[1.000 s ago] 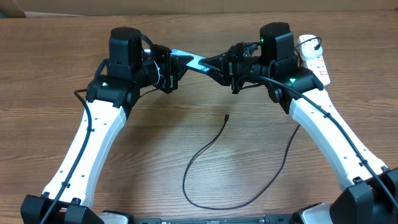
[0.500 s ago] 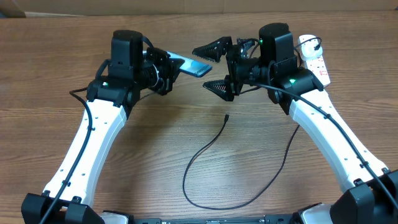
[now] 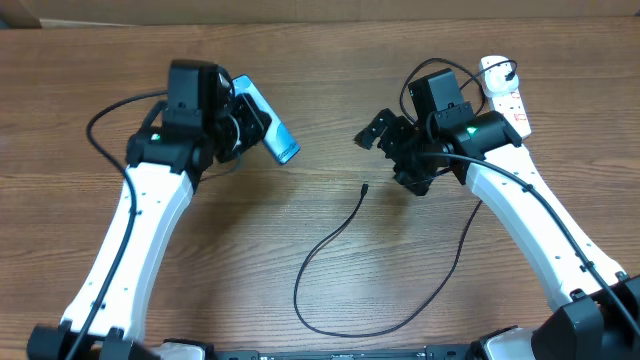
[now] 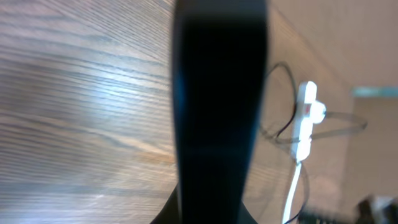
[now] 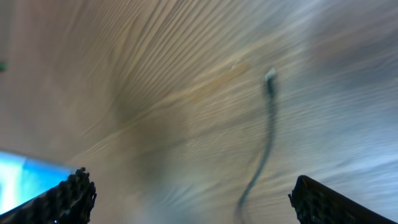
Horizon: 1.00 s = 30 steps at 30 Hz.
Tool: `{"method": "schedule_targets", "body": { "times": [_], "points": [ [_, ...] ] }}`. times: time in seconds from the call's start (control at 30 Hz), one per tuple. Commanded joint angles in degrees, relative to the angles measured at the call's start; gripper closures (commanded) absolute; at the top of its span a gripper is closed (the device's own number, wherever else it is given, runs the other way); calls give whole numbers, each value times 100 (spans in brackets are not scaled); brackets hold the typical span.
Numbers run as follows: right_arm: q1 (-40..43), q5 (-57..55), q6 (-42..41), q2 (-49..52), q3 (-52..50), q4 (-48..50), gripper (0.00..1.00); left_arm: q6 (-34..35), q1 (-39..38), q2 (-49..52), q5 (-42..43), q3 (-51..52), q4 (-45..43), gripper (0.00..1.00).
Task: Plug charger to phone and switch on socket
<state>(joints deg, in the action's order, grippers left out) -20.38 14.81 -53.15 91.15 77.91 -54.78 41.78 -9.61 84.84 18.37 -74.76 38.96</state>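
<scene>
My left gripper should pull the phone back until my right gripper takes the plug, since the charger's plug lies loose by my open right gripper.
My left gripper is shut on the phone and holds it above the table at the left, its light blue screen tilted up. In the left wrist view the phone is a dark, edge-on slab between the jaws. My right gripper is open wide with nothing in it, just right of the charger's plug tip. The thin black charger cable loops over the table towards the front. The right wrist view is blurred: both fingertips are far apart, and the plug tip lies ahead. The white socket lies at the far right.
The wooden table fills the view. In the left wrist view the socket and its thick white cord lie behind the phone. A strip of the phone's blue screen shows at the lower left of the right wrist view.
My right gripper has let go of the phone, opened wide and swung down towards the cable tip. The left arm has drawn the phone back to the left and turned it.
</scene>
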Motion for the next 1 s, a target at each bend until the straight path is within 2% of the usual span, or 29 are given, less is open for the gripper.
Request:
{"method": "schedule_targets", "body": {
  "times": [0.0,0.07,0.2,0.37,0.4,0.47,0.53,0.7,0.97],
  "points": [
    [-13,-1145,903,-173,81,-2,0,-1338,129,-929,72,-39,273,96],
    [-13,-1255,1034,-170,81,-7,0,-1451,142,-1272,-103,-39,562,96],
    [-24,-1263,1027,-166,-55,46,0,-1405,142,-1832,-1215,-39,1388,96],
    [-24,-1259,1014,-107,-623,525,0,-990,144,-1825,-1991,-15,2249,96],
    [-24,-1259,1014,-94,-728,621,5,-986,144,-1775,-1989,9,2288,96],
    [-24,-1226,1010,-55,-960,824,27,-981,142,-1663,-1987,59,2323,96],
    [-24,-1091,997,-13,-1147,1012,40,-979,142,-1517,-1985,79,2378,96],
    [-24,-649,944,190,-1453,1325,41,-682,133,-1165,-1939,79,2404,96],
    [-24,74,688,975,-1609,1742,41,-660,133,-802,-1803,79,2404,96]
  ]
}}
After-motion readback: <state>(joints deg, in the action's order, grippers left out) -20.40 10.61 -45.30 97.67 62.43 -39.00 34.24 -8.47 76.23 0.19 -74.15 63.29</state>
